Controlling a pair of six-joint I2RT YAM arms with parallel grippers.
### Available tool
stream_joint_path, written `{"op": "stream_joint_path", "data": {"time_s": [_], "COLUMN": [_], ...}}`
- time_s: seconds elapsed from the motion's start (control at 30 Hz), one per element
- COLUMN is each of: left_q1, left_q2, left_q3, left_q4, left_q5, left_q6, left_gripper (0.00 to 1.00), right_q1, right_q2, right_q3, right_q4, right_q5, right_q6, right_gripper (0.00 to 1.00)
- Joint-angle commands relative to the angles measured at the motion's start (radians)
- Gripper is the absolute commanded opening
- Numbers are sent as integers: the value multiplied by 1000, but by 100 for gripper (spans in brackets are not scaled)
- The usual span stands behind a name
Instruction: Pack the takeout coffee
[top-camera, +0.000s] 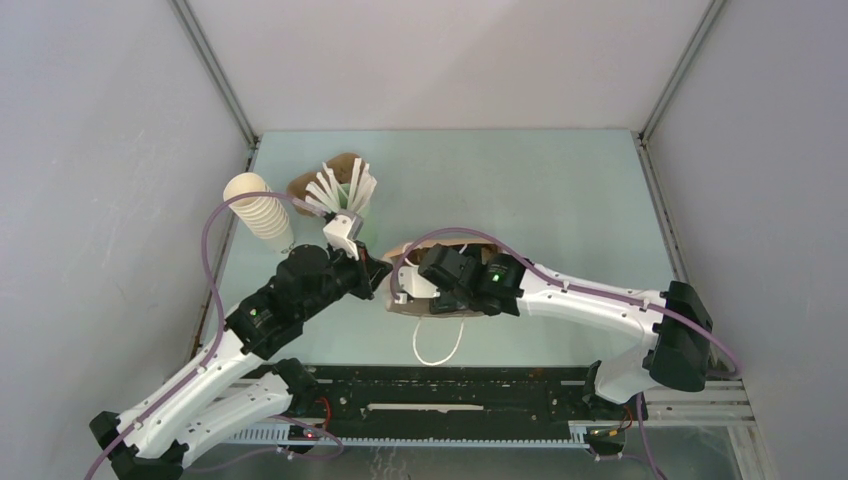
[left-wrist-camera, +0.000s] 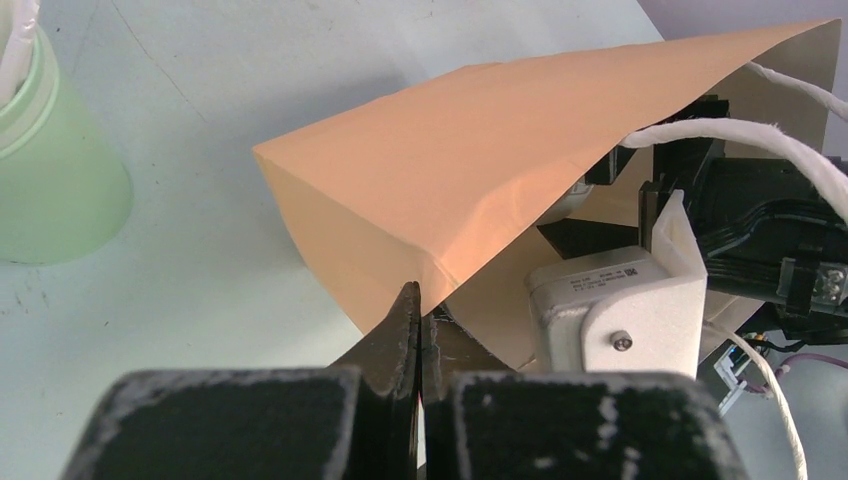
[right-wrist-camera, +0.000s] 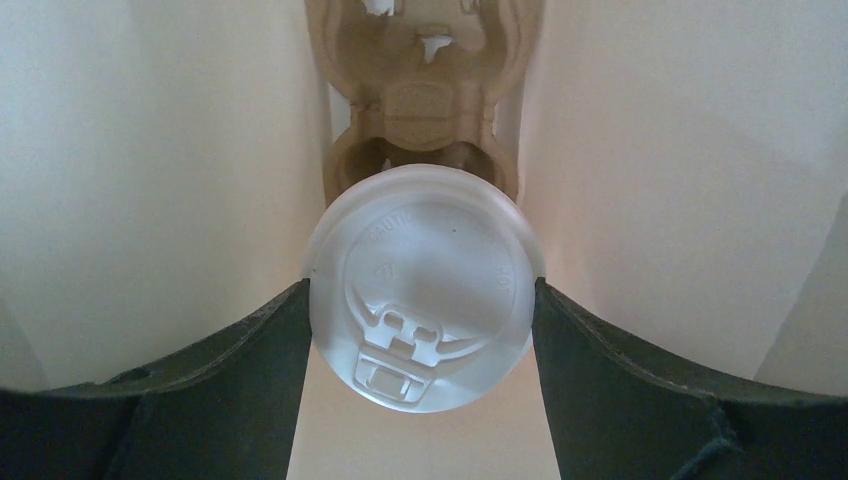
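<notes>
I can see one hole of the pulp cup carrier (right-wrist-camera: 372, 163) sticking out past the takeout coffee's white lid, so next my right gripper moves back and centres the takeout coffee over the other hole (right-wrist-camera: 462, 158), the one nearer the lid.
The takeout coffee (right-wrist-camera: 423, 288) shows from above as a round white lid. It hangs inside a brown paper bag (left-wrist-camera: 450, 170), just above a pulp cup carrier (right-wrist-camera: 425, 100) at the bag's bottom. My right gripper (right-wrist-camera: 423, 300) reaches into the bag, its dark fingers (right-wrist-camera: 260, 350) pressed against both sides of the lid. My left gripper (left-wrist-camera: 420, 305) is shut on the bag's near rim, pinching the paper. In the top view the bag (top-camera: 440, 242) lies mid-table between the two arms, and the cup is hidden there.
A tall stack of cream cups (top-camera: 260, 210) stands at the back left. Beside it is a pale green cup of white sticks (top-camera: 345, 195), also at the left wrist view's left edge (left-wrist-camera: 50, 160). The bag's white cord handle (top-camera: 437, 345) trails toward the near edge.
</notes>
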Motion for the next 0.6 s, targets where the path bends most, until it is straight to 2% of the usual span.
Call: {"op": "stream_joint_path", "data": {"time_s": [0.0, 0.1, 0.3, 0.57], "left_q1": [-3, -5, -4, -3], "left_q2": [13, 9, -3, -2], "left_q3": [29, 28, 31, 46], "left_q4": [-88, -93, -112, -126], "left_q5": [-17, -15, -28, -44], "left_q6": [42, 43, 43, 47], "left_gripper": [0, 0, 0, 0], "right_q1": [-24, -32, -36, -30], "right_q2": [-5, -32, -35, -89], "right_q3": [-18, -83, -118, -126], "right_q4": [66, 190, 297, 318], "right_q5": [13, -37, -88, -130], "right_q6": [-18, -59, -85, -74], "right_gripper": [60, 59, 59, 59]}}
